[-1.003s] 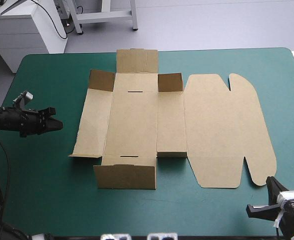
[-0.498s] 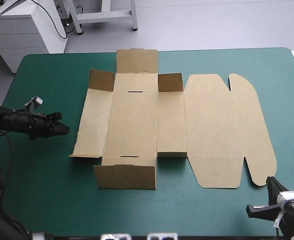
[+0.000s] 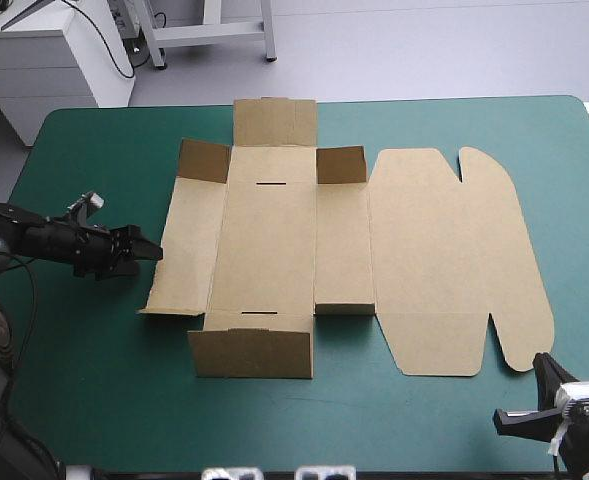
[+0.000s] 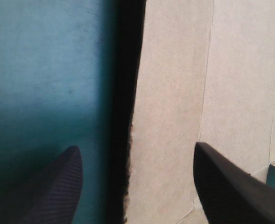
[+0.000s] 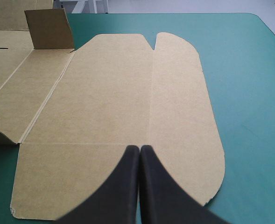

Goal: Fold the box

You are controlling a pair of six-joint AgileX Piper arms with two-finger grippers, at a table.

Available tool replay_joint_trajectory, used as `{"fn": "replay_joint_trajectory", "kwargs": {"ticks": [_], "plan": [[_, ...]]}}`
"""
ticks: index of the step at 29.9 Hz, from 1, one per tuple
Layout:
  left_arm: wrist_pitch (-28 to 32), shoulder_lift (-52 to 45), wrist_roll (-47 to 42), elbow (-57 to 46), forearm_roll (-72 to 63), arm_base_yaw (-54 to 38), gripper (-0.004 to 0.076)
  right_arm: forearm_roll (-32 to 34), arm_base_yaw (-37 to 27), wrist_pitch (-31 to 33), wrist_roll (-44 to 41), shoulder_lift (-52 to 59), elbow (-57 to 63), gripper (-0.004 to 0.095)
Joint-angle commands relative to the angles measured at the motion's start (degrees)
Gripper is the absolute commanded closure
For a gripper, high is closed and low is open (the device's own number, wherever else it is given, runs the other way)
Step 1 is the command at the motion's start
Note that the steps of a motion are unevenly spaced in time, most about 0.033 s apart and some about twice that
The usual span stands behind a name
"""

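Note:
The box's back side is joined to the box's base by a straight crease, so the back side will swing up as one stiff piece when I lift it.
The brown box lies as a cut sheet in the middle of the teal-green table, its lid flat on the right. The near wall, the far flap and two small corner flaps stand raised. My left gripper is open at the outer edge of the left wall panel. In the left wrist view that slightly lifted edge runs between the fingers of this gripper. My right gripper is shut and empty, just off the lid's near right corner, high above the table.
Bare teal-green cover lies left of the box and along the table's near edge. The right gripper sits near the table's front right corner.
The left gripper has moved right, up to the box's left edge, and its fingers have spread apart. The right gripper and the box have not moved.

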State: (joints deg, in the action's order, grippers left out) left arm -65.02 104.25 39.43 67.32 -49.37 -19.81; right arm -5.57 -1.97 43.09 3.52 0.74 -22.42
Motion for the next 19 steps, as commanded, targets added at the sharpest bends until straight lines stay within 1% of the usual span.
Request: {"fn": "replay_joint_trajectory", "kwargs": {"ticks": [1,7,14,16,17,18,19], "plan": [[-1.5,-0.6,0.2,1.4,-2.9,4.0,0.0233,-0.5,-0.4,-4.6,0.2,1.3,-1.3,0.0928],[-1.5,2.6,-0.3,1.4,-3.2,8.7,0.0232,-0.5,-0.4,-4.6,0.2,1.3,-1.3,0.0928],[-5.1,4.5,-0.7,1.4,-6.1,10.5,0.0237,-0.5,-0.4,-4.6,0.2,1.3,-1.3,0.0928],[-6.5,4.5,-1.5,1.5,-8.6,10.2,0.0279,-0.5,-0.4,-4.6,0.2,1.3,-1.3,0.0928],[-7.3,4.5,-2.8,1.6,-9.3,10.2,0.0323,-0.5,-0.4,-4.6,0.2,1.3,-1.3,0.0928],[-8.5,4.5,-5.0,1.8,-10.0,10.2,0.0384,-0.5,-0.4,-4.6,0.2,1.3,-1.3,0.0928],[-9.1,4.5,-7.0,1.8,-10.7,10.2,0.0464,-0.5,-0.4,-4.6,0.2,1.3,-1.3,0.0928]]}}
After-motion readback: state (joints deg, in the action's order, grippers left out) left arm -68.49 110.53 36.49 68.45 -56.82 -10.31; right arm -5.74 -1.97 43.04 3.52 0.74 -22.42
